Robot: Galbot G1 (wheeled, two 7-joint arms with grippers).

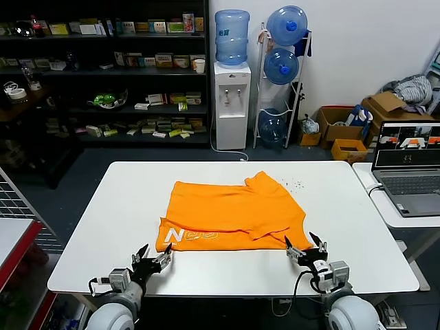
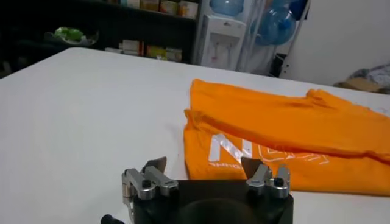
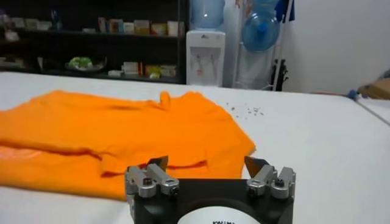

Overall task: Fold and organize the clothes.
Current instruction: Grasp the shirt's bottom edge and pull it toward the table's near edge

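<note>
The orange T-shirt's far edge point(image 1: 212, 185) is a long way from me, so my left gripper and my right gripper should bring the near corners closer before folding.
The orange T-shirt point(image 1: 234, 213) lies partly folded in the middle of the white table point(image 1: 357, 206), with white lettering point(image 1: 189, 237) on the flap along its near edge. My left gripper point(image 1: 152, 259) is open and empty just in front of the shirt's near left corner. My right gripper point(image 1: 306, 246) is open and empty just in front of the near right corner. In the left wrist view the shirt point(image 2: 286, 131) lies beyond my open left gripper point(image 2: 205, 167). In the right wrist view the shirt point(image 3: 122, 131) lies beyond my open right gripper point(image 3: 208, 164).
A laptop point(image 1: 407, 161) stands on a side table at the right. Small dark specks point(image 1: 297, 183) lie on the table beyond the shirt. A water dispenser point(image 1: 230, 103), bottle rack and shelves stand behind the table. A wire basket point(image 1: 17, 206) is at the left.
</note>
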